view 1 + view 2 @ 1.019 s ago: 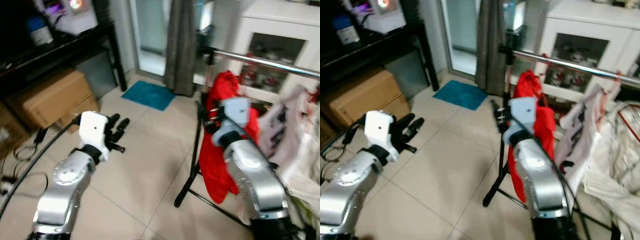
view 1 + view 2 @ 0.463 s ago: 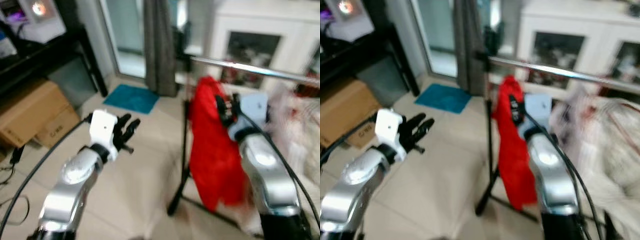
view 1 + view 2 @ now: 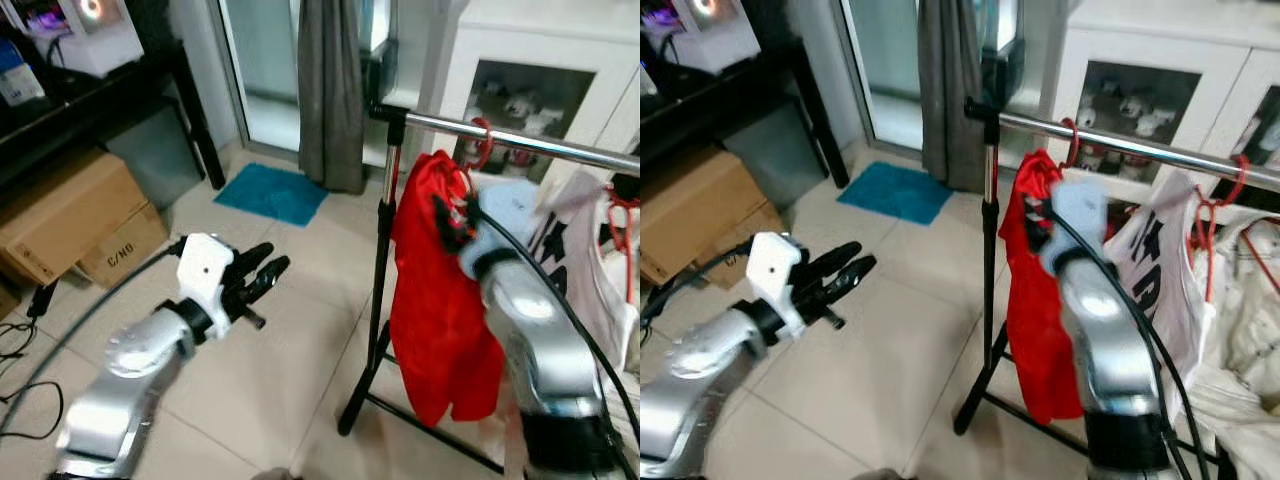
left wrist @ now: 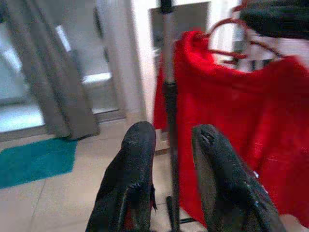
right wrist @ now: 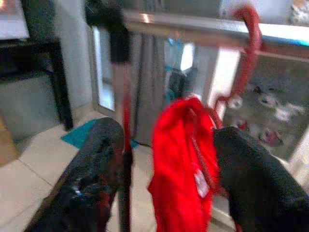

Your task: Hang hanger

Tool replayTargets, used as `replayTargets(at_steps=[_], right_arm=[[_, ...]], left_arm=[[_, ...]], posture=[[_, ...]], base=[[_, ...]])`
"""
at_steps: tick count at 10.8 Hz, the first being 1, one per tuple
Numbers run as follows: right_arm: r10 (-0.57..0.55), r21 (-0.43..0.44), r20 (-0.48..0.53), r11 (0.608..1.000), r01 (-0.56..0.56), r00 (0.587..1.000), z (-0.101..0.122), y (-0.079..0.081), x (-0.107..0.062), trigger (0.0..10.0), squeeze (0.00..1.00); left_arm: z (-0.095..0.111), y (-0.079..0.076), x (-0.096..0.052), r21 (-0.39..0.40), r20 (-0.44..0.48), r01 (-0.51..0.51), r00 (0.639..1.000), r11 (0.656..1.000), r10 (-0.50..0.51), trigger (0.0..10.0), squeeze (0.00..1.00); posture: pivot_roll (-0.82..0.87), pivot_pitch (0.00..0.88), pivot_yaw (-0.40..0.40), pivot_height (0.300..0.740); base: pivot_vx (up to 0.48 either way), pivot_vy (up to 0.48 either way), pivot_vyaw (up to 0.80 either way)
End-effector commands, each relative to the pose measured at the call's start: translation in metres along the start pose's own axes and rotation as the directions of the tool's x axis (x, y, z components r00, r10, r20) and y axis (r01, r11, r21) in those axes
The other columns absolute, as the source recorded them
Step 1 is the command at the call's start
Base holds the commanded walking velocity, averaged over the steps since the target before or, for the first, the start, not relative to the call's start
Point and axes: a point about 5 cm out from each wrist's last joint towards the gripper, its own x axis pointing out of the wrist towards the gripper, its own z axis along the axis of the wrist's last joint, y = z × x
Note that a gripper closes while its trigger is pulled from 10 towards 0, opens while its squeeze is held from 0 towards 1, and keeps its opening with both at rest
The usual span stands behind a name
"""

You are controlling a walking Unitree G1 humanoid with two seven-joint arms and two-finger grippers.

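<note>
The hanger's wire [image 5: 198, 152] can be seen in the open neck of the red garment [image 3: 441, 310], so the red garment will slip off limp when the robot's left gripper pulls it.
A red hanger's hook [image 3: 482, 142] sits over the silver rail [image 3: 560, 148], near the rail's left end. A red garment [image 3: 435, 300] hangs from it. My right gripper [image 3: 452, 218] is at the garment's shoulder, just under the rail. In the right wrist view its fingers [image 5: 91, 174] stand wide apart, open, with the garment [image 5: 176, 145] and hanger wire between and beyond them. My left gripper [image 3: 262, 277] is held out over the floor left of the stand, open and empty.
The rail's black stand pole [image 3: 378, 260] and feet are beside the garment. White garments [image 3: 590, 270] on red hangers hang further right. A white cabinet [image 3: 530, 70] stands behind. Cardboard boxes [image 3: 70, 215], a teal mat [image 3: 272, 193] and a grey curtain [image 3: 330, 90] are to the left.
The camera has shifted. My right gripper has moved a little, mostly level and slightly down, still open; the hook still rests on the rail. The left gripper stays open.
</note>
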Motion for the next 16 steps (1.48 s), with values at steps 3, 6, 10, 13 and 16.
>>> replayTargets(at_steps=[3,6,10,13,16], right_arm=[[-0.018,-0.033,-0.125,0.999,0.014,0.992,-0.003,-0.015,0.022,10.0,1.0],[0.034,0.035,-0.249,0.999,-0.026,0.968,-0.008,-0.033,0.048,10.0,0.0],[0.012,0.075,-0.266,0.997,0.008,0.964,-0.01,-0.042,0.057,0.0,0.0],[0.021,0.087,-0.277,0.996,0.004,0.961,-0.013,-0.045,0.061,0.0,0.0],[0.02,0.08,-0.282,0.997,0.002,0.959,-0.015,-0.047,0.063,0.0,0.0]], left_arm=[[0.006,-0.003,-0.01,-0.008,-0.046,0.165,0.985,0.986,-0.165,10.0,0.0],[0.009,-0.007,-0.017,-0.023,-0.104,0.284,0.953,0.959,-0.285,10.0,0.0],[0.01,-0.007,-0.018,-0.024,-0.117,0.302,0.946,0.953,-0.303,10.0,0.0],[0.011,-0.007,-0.015,-0.018,-0.12,0.303,0.946,0.953,-0.302,10.0,0.0],[0.012,-0.011,-0.013,-0.032,-0.103,0.331,0.937,0.943,-0.333,10.0,0.0]], posture=[[0.03,0.017,0.079,0.74],[0.04,0.006,0.077,0.74],[0.04,0.003,0.078,0.74],[0.04,0.0,0.08,0.74],[0.04,0.0,0.078,0.74]], base=[[0.0,0.0,0.0],[0.0,0.0,0.0],[0.0,0.0,0.0],[0.0,0.0,0.0],[0.0,0.0,0.0]])
